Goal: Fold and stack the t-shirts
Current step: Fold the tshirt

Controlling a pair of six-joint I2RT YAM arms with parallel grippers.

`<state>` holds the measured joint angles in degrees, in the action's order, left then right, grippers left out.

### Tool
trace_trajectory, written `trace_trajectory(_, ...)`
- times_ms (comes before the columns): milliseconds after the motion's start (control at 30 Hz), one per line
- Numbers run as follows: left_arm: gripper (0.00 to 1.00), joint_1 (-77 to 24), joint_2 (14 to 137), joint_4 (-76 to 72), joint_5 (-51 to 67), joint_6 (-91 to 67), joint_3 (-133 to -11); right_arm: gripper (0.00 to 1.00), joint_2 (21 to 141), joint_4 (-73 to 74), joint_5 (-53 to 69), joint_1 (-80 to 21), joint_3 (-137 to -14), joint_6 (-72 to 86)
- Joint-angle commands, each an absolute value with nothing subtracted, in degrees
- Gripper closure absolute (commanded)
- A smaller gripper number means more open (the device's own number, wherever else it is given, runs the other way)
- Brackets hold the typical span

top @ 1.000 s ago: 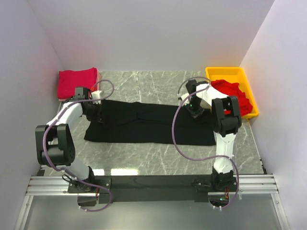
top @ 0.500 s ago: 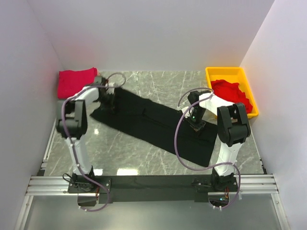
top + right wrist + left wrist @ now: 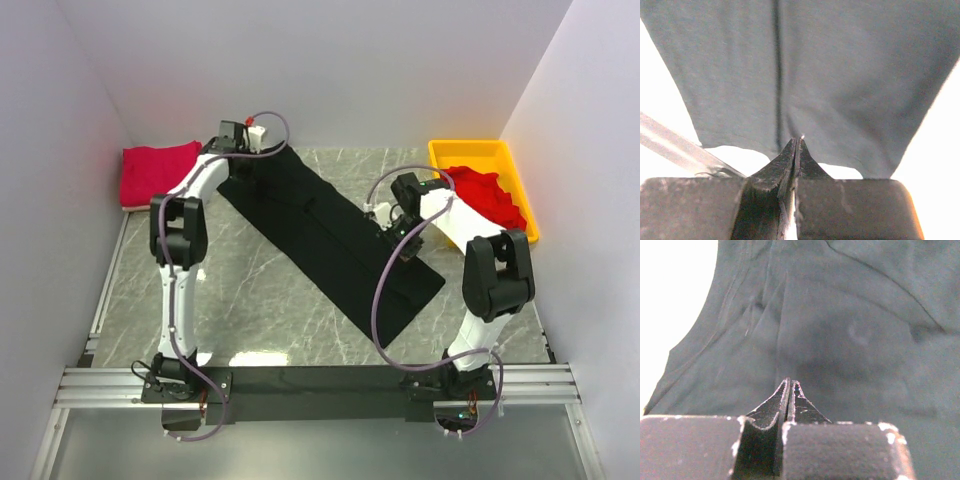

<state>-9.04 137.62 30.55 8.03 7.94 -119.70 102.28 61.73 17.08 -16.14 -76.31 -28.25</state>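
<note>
Next, I straighten the folded black t-shirt point(image 3: 322, 238), slanted across the table, by pulling the front end point(image 3: 404, 307) toward the middle with my right gripper before the next fold.
The black t-shirt point(image 3: 330, 245), folded into a long band, lies slanted across the marble table from back left to front right. My left gripper point(image 3: 238, 166) is at its far left end, shut on the cloth; in the left wrist view the shut tips point(image 3: 790, 383) press into dark fabric point(image 3: 850, 315). My right gripper point(image 3: 405, 247) is at the band's right side, its shut tips point(image 3: 798, 139) pinching the hem of the black cloth point(image 3: 840, 75). A folded red t-shirt point(image 3: 158, 172) rests at the back left. A crumpled red t-shirt point(image 3: 490, 196) lies in the tray.
A yellow plastic tray point(image 3: 470, 151) stands at the back right corner against the right wall. White walls close in the table on the left, back and right. Purple cables loop off both arms above the cloth.
Both arms have swung the black t-shirt round from lying straight across the table to a steep diagonal. The left gripper went to the back wall; the right one shifted slightly forward.
</note>
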Motion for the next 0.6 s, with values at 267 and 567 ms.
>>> trace_trajectory(267, 1.00, -4.68, 110.59, 22.25, 22.01, -6.58, -100.03, 1.00, 111.79, 57.83, 5.71, -15.73, -76.73, -28.66)
trace_trajectory(567, 0.01, 3.24, 89.84, 18.81, 17.57, -9.32, -84.92, 1.00, 111.71, 59.15, 11.50, -21.17, -70.50, -26.81)
